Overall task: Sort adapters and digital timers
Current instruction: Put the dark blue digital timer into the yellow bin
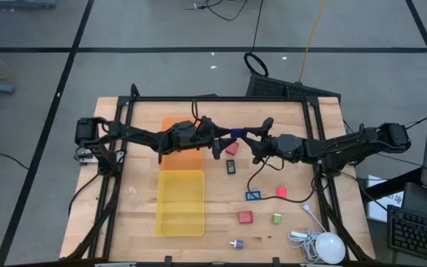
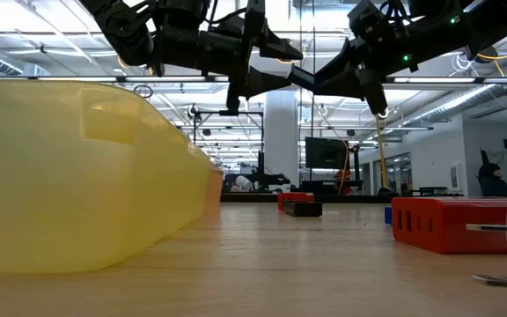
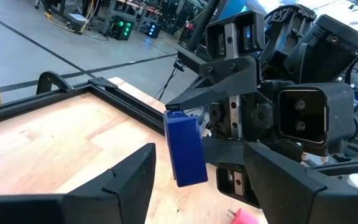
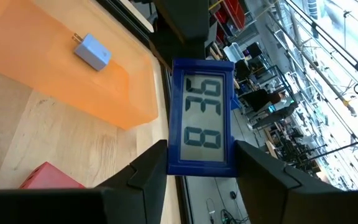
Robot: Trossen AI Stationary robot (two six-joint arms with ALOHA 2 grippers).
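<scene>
The yellow tray [image 1: 180,204] lies on my left gripper's side, so next my left gripper takes the dark blue timer's loose end [image 3: 188,152] before my right gripper opens.
A dark blue digital timer [image 1: 236,133] with a pale display [image 4: 202,121] hangs in the air over the table's middle, between my two grippers. My right gripper [image 1: 247,136] is shut on it. My left gripper [image 1: 219,146] faces it from the table's left side and is open. In the left wrist view its fingers [image 3: 126,180] stand on either side of the timer [image 3: 185,149], apart from it. A light blue adapter [image 4: 92,51] lies in the orange tray [image 1: 178,142]. My right gripper [image 4: 201,171] pinches the timer between its two fingers, which sit on its two long edges near one short end [image 4: 201,167]. The fingers come roughly level from the table's right side. The timer is lifted clear, and its free end [image 3: 190,177] points toward my left gripper.
A yellow tray [image 1: 181,202] sits nearer than the orange one. On the wood lie a red adapter [image 1: 232,148], a black timer [image 1: 231,167], a blue timer [image 1: 253,196], pink [image 1: 281,192], red [image 1: 245,217], green [image 1: 277,218] and white-purple [image 1: 236,243] adapters, and a white round device [image 1: 326,247].
</scene>
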